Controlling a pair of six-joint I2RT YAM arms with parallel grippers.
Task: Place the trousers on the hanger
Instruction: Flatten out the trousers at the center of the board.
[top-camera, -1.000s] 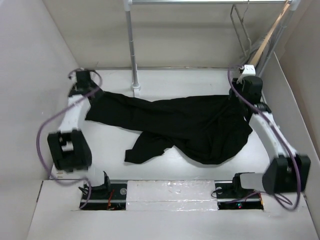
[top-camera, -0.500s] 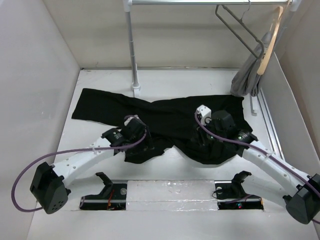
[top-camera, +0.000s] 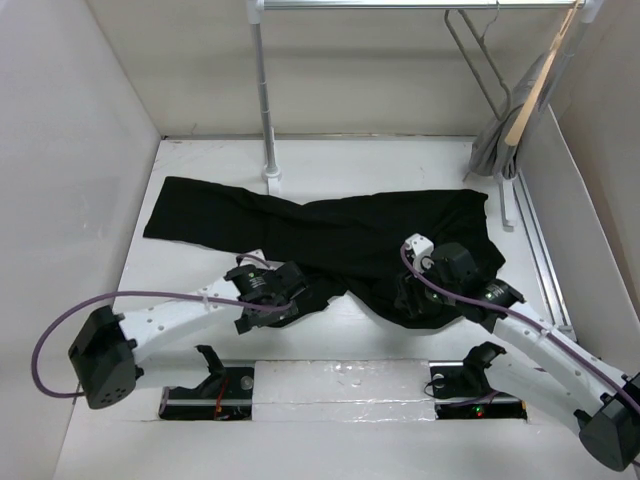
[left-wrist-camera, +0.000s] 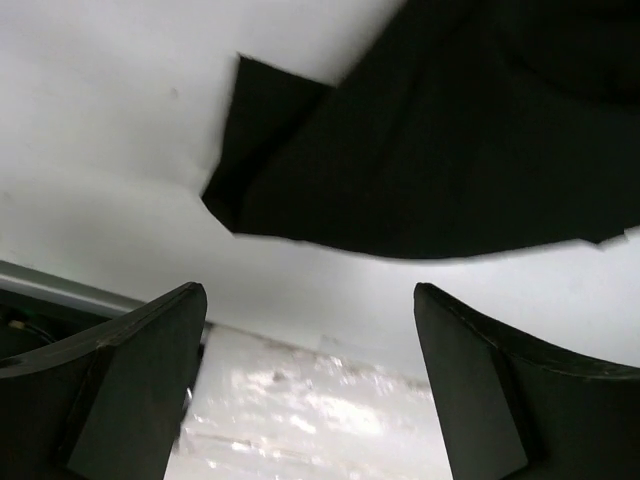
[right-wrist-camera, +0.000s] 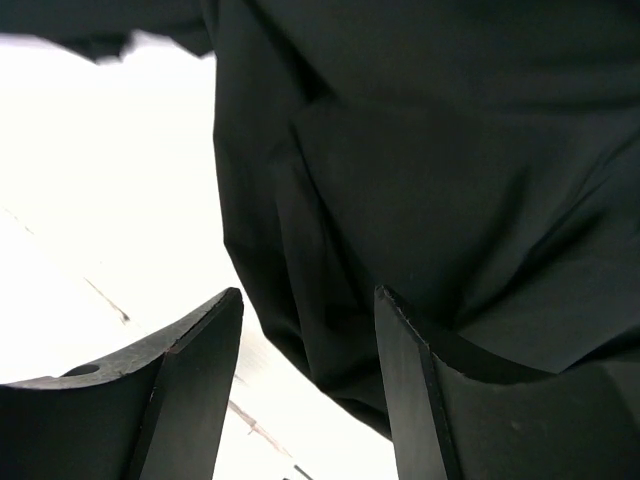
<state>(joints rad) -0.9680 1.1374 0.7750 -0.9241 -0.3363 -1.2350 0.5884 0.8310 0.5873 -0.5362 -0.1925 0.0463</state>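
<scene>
My left gripper is to grip the short fold (top-camera: 318, 293), where one trouser leg lies bunched while the other stretches out long, and pull it straight before hanging.
The black trousers (top-camera: 330, 235) lie spread flat across the white table, one leg reaching far left, a shorter fold (left-wrist-camera: 420, 150) near the front. My left gripper (top-camera: 277, 300) hovers at that fold's near edge; in the left wrist view it (left-wrist-camera: 308, 292) is open wide with only bare table between its fingers. My right gripper (top-camera: 416, 300) sits over the trousers' near right edge, open, with the cloth's folded edge (right-wrist-camera: 330, 230) showing between and beyond its fingers (right-wrist-camera: 308, 292). The thin wire hanger (top-camera: 478, 62) hangs bare on the rail at the top right.
A pale wooden hanger (top-camera: 533, 88) with grey cloth (top-camera: 495, 145) hangs beside the wire one. The rail's upright pole (top-camera: 264, 100) stands at the back centre. Walls close in left and right. A shiny strip (top-camera: 340, 385) runs along the near edge.
Both arms swung from the back corners to the front, letting the trousers go flat. Both grippers opened. In the last half second they drew slightly nearer, and the hangers swung.
</scene>
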